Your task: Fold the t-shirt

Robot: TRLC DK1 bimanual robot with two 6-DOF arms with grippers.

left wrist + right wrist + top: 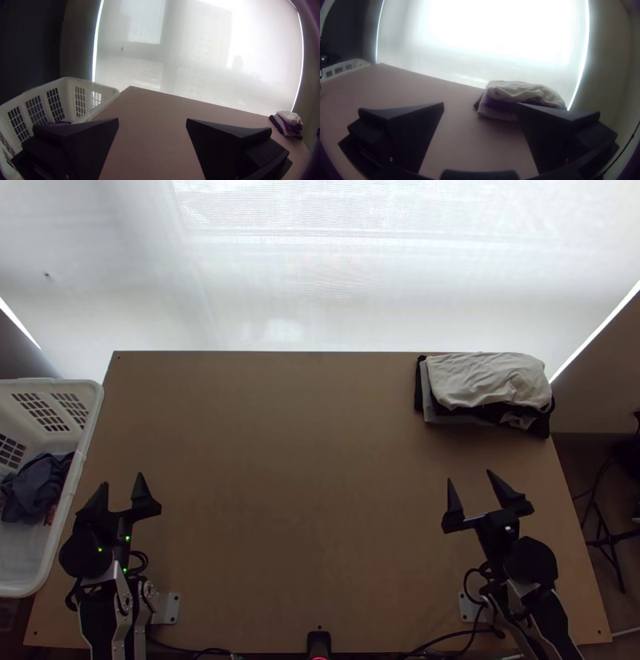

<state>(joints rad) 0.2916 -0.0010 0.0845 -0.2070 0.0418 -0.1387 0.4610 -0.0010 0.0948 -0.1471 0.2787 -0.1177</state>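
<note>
The dark cloth [32, 492] is bunched up in the basket, so it should open into a wide t-shirt when I pull it tight.
Folded cloths lie in a stack [488, 382] at the table's far right corner, a light one on top of dark and grey ones; which is the t-shirt I cannot tell. Dark cloth [36, 488] lies bunched in the basket at the left. My left gripper [122, 490] stands open near the table's left edge, beside the basket; its fingers are wide apart in the left wrist view, the gripper [152, 121] holding nothing. On the near right, my right gripper [472, 484] is open and empty, nearer the table's front than the stack [520, 95]; the right wrist view shows this gripper [480, 105] too.
A white plastic basket [90, 420] stands against the left side of the wooden table [312, 484]. Bare tabletop stretches between the two arms. Cables run along the near edge, around a small black device [318, 642]. A pale blind hangs beyond the far edge.
</note>
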